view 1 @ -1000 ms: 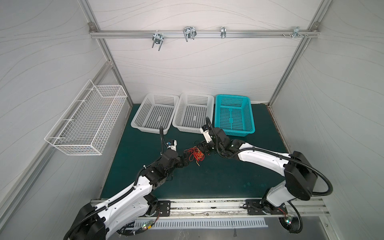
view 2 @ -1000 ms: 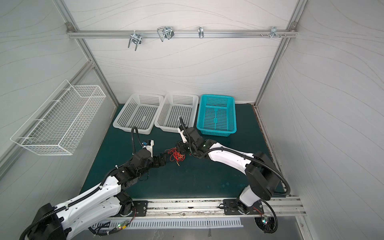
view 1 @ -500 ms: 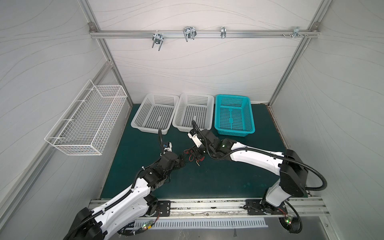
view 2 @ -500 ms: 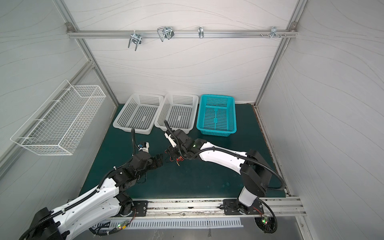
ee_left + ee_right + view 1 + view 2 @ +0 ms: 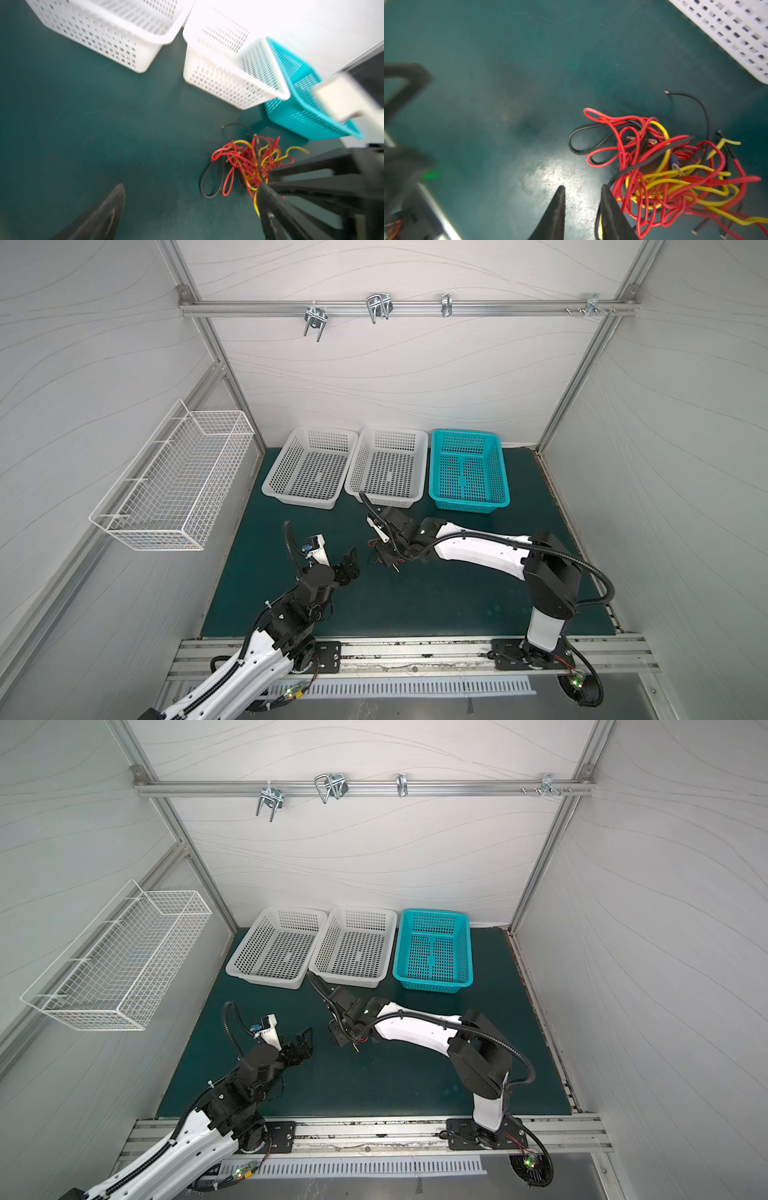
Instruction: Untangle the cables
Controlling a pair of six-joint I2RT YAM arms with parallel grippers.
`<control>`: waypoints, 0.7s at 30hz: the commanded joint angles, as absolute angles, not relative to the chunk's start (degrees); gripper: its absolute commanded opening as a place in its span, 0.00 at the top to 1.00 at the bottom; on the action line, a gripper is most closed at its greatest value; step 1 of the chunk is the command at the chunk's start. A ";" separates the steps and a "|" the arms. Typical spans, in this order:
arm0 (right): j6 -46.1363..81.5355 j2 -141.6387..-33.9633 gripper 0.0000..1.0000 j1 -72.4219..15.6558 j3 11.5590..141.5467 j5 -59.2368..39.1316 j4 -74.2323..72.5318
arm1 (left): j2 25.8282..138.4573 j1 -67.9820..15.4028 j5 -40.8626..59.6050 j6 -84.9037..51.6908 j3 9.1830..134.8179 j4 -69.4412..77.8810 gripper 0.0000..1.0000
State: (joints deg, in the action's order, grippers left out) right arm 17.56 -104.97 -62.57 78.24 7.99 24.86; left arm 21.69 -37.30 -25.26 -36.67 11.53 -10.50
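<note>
The black loop (image 5: 208, 195) runs in between red and yellow wires. The knot (image 5: 256, 160) will therefore get dragged along when I pull with my right gripper.
The cables (image 5: 664, 172) are a knot of thin red, yellow and black wires on the green mat, with a black loop and a bare-ended black strand sticking out. In both top views the cables (image 5: 384, 559) (image 5: 356, 1043) are mostly hidden under my right gripper (image 5: 388, 560). The right gripper (image 5: 582, 188) hangs low over the mat with a narrow gap and a black and a yellow wire between its fingers; the rest of the knot lies against the outside of one finger (image 5: 610, 207). My left gripper (image 5: 351, 566) (image 5: 191, 187) stands wide open just left of the knot (image 5: 249, 164), holding nothing.
Two white perforated baskets (image 5: 297, 502) (image 5: 386, 502) and a teal basket (image 5: 469, 506) line the back of the mat, just behind the right gripper. A white wire basket (image 5: 145, 537) hangs on the left wall. A metal rail borders the mat's front edge.
The right gripper has moved left and down onto the cable pile while its jaws narrowed. The left gripper has drawn back to the left, away from the pile, staying open.
</note>
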 commanded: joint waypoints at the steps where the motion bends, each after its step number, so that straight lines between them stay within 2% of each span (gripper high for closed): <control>1: 17.90 -107.38 0.71 -63.13 80.61 13.43 30.07 | 19.12 -37.52 -28.03 -37.53 11.16 -10.25 0.01; 8: 19.02 -108.73 0.73 -63.12 81.16 18.89 32.16 | 20.12 -37.50 -27.45 -37.40 11.20 -9.26 0.01; 14: 18.81 -109.46 0.74 -63.19 80.80 21.07 33.49 | 26.40 -37.45 -25.76 -36.35 12.52 -5.96 0.01; 16: 18.81 -109.58 0.82 -63.15 80.40 21.50 32.99 | 29.05 -37.54 -24.97 -35.95 13.23 -4.41 0.01; 19: 18.44 -109.06 1.00 -63.11 80.23 22.19 32.73 | 33.78 -37.53 -23.19 -35.10 14.93 -2.32 0.01; 21: 18.00 -107.83 1.00 -62.74 79.64 21.98 31.99 | 36.78 -37.52 -21.72 -34.42 16.22 -0.87 0.01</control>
State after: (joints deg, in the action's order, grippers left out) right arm 18.28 -108.57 -62.72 80.20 20.60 30.92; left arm 34.28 -37.30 -23.68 -35.48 12.25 -6.48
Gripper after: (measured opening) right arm 0.056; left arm 0.993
